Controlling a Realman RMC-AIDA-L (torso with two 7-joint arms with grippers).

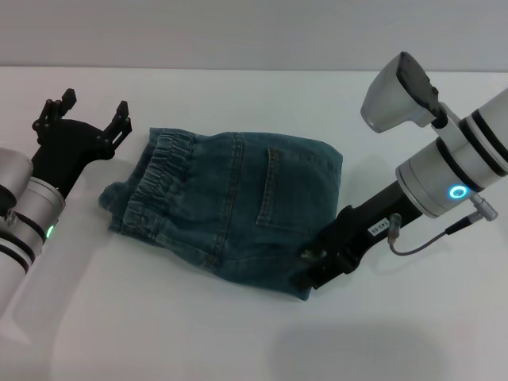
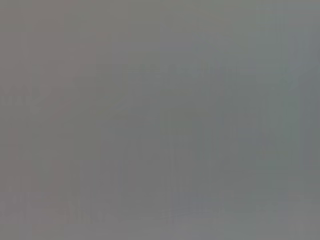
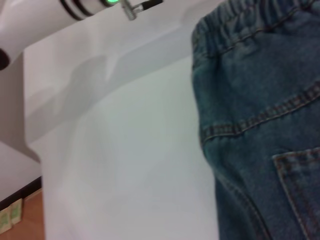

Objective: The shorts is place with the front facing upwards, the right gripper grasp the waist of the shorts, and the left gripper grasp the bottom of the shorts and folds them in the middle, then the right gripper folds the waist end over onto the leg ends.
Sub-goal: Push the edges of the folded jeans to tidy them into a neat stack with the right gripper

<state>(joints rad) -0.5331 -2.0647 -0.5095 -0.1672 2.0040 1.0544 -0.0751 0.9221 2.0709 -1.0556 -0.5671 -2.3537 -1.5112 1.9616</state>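
Observation:
I should swing the shorts' near corner [image 1: 305,293] outward with my right gripper to straighten them, because the folded shorts lie crooked and their near edge [image 1: 190,257] slants toward me at the pocket end.
The blue denim shorts [image 1: 230,206] lie folded on the white table, with a stitched pocket facing up. The elastic waist [image 1: 155,178] is at the folded bundle's left end. My right gripper [image 1: 317,266] is at the shorts' near right corner, against the cloth edge. Over the table just left of the waist, and not touching it, my left gripper [image 1: 95,107] is open. The right wrist view shows the shorts [image 3: 260,125] close up with the waist [image 3: 240,20]. The left wrist view is a plain grey blur.
The white table [image 1: 238,341] spreads bare around the shorts. In the right wrist view the left arm [image 3: 75,7] with its green light crosses one corner, and the table's edge with brown floor [image 3: 20,210] shows at another.

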